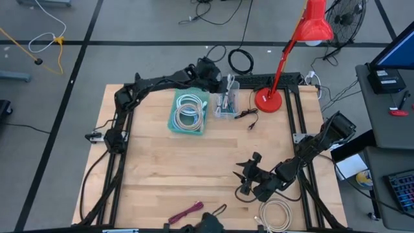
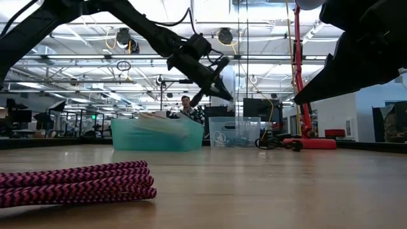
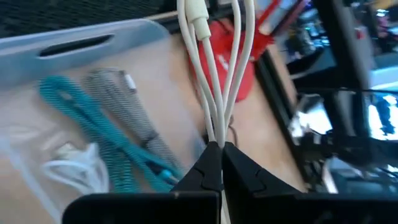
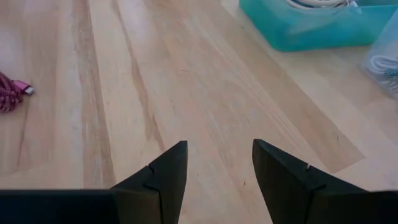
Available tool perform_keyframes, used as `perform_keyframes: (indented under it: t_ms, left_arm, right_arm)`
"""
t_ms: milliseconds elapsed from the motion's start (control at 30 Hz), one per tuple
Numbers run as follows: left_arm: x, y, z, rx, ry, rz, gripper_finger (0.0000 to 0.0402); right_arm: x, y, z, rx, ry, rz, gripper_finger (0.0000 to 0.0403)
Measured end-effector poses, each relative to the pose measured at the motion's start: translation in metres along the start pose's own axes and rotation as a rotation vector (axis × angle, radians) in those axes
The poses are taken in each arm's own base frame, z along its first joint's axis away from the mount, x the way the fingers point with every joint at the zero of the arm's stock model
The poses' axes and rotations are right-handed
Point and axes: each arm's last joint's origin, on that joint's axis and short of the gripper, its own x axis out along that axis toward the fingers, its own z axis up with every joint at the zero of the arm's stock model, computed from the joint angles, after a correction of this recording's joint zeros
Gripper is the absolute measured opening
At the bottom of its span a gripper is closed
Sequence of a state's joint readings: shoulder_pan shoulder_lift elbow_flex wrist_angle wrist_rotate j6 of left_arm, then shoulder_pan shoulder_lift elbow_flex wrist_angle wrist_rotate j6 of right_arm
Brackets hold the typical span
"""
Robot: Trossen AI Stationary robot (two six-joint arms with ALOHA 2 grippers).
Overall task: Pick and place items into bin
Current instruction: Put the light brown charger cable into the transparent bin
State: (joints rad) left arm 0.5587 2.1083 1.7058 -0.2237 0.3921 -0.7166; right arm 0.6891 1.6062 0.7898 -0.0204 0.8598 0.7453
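The white cable (image 1: 229, 84) is lengthwise over the open clear bin, so my left gripper should keep moving the cable down until it reaches the teal cord (image 3: 102, 124), and then let go.
My left gripper (image 3: 221, 148) is at the table's far side, over a clear bin (image 1: 226, 105), and is shut on a white cable (image 3: 214, 74). The clear bin (image 3: 68, 62) holds a teal cord (image 3: 102, 130), a grey cord (image 3: 127, 106) and a white cord (image 3: 74, 168). Beside it, a teal bin (image 1: 189, 111) holds pale coils. My right gripper (image 4: 217, 168) is open above bare wood near the table's near right part. A maroon cord (image 1: 187, 210) and a beige coil (image 1: 278, 213) lie at the near edge. My left gripper pinches a bunch of several white cable strands (image 3: 214, 127) between its two fingertips. The strands run on past the fingertips and spread into loops over the clear bin. The cable is lifted clear of the table.
A red lamp (image 1: 268, 97) stands right of the clear bin, with its black cord (image 1: 249, 115) on the wood. The maroon cord (image 2: 70, 181) lies close to the low camera. Open wood lies in the table's middle (image 1: 194, 168). A person (image 2: 186, 105) shows far behind the table.
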Motion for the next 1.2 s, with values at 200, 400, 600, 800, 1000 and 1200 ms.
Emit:
perform_keyframes:
  t_ms: [200,400,600,800,1000,1200]
  left_arm:
    - [-0.001,0.009,-0.004,-0.013,0.001,0.128,0.0001]
    - [-0.002,0.015,-0.011,-0.032,0.036,0.234,0.0001]
    - [-0.002,0.016,-0.016,-0.051,0.060,0.276,0.0001]
    - [-0.002,0.020,-0.018,-0.071,0.081,0.299,0.0000]
    - [-0.003,0.021,-0.018,-0.055,0.077,0.307,0.0000]
    - [-0.001,0.019,-0.017,-0.035,0.060,0.295,0.0017]
  right_arm:
    - [-0.003,0.002,-0.002,-0.009,0.000,0.011,0.0171]
    - [-0.004,0.003,-0.002,-0.007,-0.003,0.019,0.0171]
    - [-0.004,0.004,-0.002,-0.002,-0.006,0.021,0.0171]
    - [-0.004,0.004,-0.001,0.003,-0.010,0.025,0.0171]
    - [-0.004,0.004,-0.001,0.004,-0.010,0.026,0.0171]
    - [-0.004,0.004,-0.001,-0.001,-0.010,0.026,0.0171]
